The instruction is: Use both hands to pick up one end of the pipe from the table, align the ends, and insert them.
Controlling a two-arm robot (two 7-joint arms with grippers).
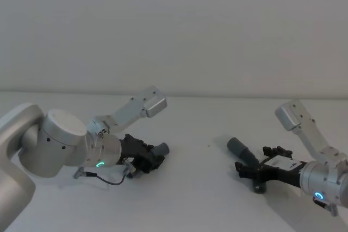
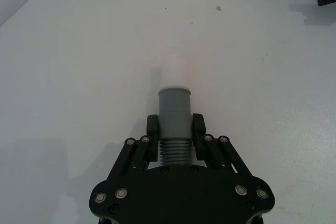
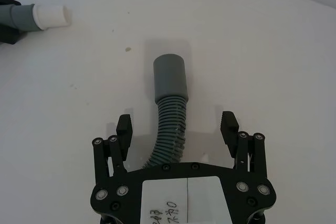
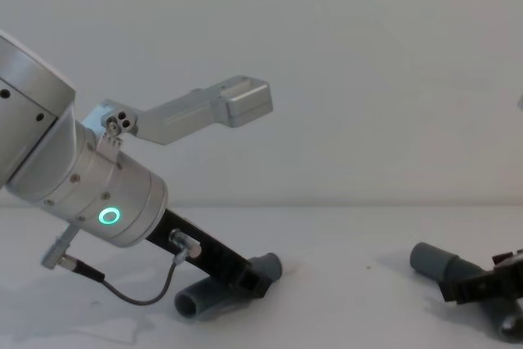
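I expect the plain grey cuff [image 4: 433, 261] to stick straight out when I lift, because only a short part of the pipe's ribs [image 3: 172, 110] lies between it and my right gripper.
The pipe lies in two pieces on the white table [image 1: 201, 199]. My left gripper [image 2: 175, 127] is shut on the left piece where the ribs meet one of its grey cuffs [image 2: 174, 109]; a white tip [image 3: 50, 17] sticks out of that cuff. In the chest view this piece's smooth, cuffed open end [image 4: 196, 300] rests low by the table. My right gripper [image 3: 177, 127] is open, one finger on each side of the right piece's ribbed hose [image 3: 170, 135], not touching it. That piece's plain grey cuff [image 3: 170, 77] points away from the gripper. The two pieces' cuffs [image 1: 160, 149] [image 1: 239, 148] lie well apart.
Bare white table stretches between the two pieces and toward the back wall [image 1: 174, 36]. A few small specks [image 3: 127, 50] mark the surface. A thin cable [image 4: 139, 296] loops under the left wrist.
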